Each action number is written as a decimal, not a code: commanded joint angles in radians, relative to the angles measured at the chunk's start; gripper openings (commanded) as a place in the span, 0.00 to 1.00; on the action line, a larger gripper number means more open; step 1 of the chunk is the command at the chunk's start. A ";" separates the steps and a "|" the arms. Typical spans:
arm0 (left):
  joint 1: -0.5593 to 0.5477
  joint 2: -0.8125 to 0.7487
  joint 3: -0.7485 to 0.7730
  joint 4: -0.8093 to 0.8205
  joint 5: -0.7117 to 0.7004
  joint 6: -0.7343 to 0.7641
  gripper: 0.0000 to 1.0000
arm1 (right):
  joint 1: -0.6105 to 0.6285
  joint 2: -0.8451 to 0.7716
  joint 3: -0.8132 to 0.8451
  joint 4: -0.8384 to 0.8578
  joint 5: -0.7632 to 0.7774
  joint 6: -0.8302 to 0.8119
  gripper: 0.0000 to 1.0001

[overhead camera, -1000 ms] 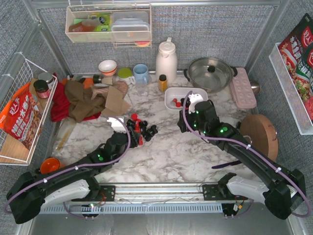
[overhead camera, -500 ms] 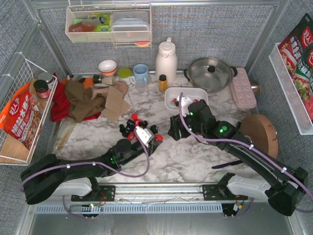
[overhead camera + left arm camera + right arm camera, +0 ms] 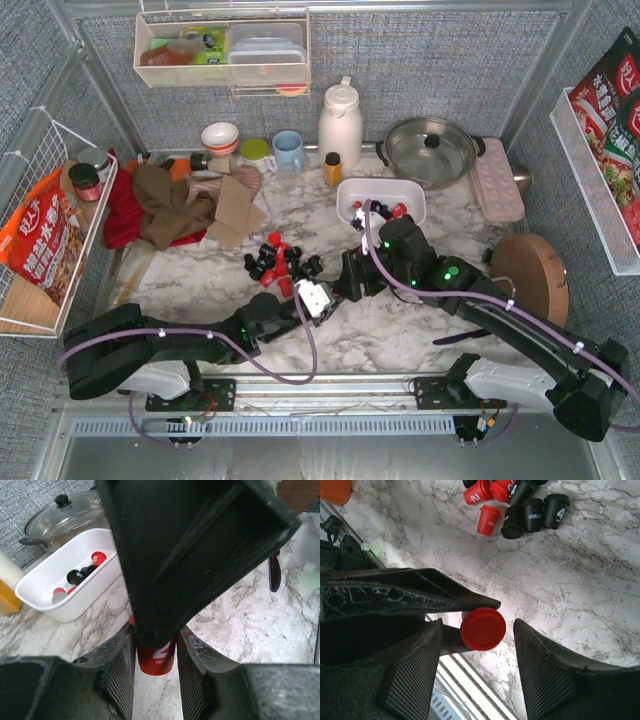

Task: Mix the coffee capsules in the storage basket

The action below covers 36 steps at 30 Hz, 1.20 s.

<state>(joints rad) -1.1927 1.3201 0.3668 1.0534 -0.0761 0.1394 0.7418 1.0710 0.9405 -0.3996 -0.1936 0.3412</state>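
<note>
The storage basket (image 3: pixel 380 203) is behind my right gripper, so next my left gripper passes the red capsule to my right gripper and then goes back to the pile (image 3: pixel 282 260).
My left gripper (image 3: pixel 322 297) is shut on a red coffee capsule (image 3: pixel 156 662), held a little above the marble table. My right gripper (image 3: pixel 346 284) is open, and its fingers (image 3: pixel 415 665) stand on either side of that same capsule (image 3: pixel 482 628) without touching it. In the left wrist view the right gripper's black body fills the space above my left gripper (image 3: pixel 155 645). A pile of red and black capsules (image 3: pixel 283 260) lies on the table left of both grippers. The white storage basket (image 3: pixel 418 190) stands behind the right gripper and holds a few capsules (image 3: pixel 80 575).
A lidded steel pot (image 3: pixel 430 148), a white thermos (image 3: pixel 340 120) and a dark-capped yellow bottle (image 3: pixel 333 168) stand behind the basket. A pink dimpled tray (image 3: pixel 497 178) and a round wooden board (image 3: pixel 530 275) are at the right. Brown and red cloths (image 3: pixel 165 205) and a white wire basket (image 3: pixel 40 230) are at the left.
My left gripper has moved right, away from the pile, carrying the red capsule. My right gripper has moved from the basket down and left until its open fingers bracket that capsule.
</note>
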 commanded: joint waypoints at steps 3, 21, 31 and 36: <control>-0.024 0.013 0.030 0.063 -0.012 0.043 0.39 | 0.005 -0.008 -0.017 0.029 -0.018 0.016 0.62; -0.050 0.016 0.047 0.066 -0.047 0.066 0.44 | 0.007 -0.038 -0.039 0.010 -0.021 0.014 0.39; -0.055 0.004 0.023 0.066 -0.084 0.059 0.79 | 0.007 -0.085 -0.054 0.024 0.054 0.030 0.28; -0.059 -0.030 -0.012 0.065 -0.129 0.020 0.99 | 0.007 -0.090 -0.051 0.019 0.136 0.005 0.27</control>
<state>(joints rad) -1.2484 1.3178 0.3756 1.0767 -0.1577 0.1982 0.7467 0.9852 0.8883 -0.3927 -0.1436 0.3630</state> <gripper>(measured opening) 1.008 0.429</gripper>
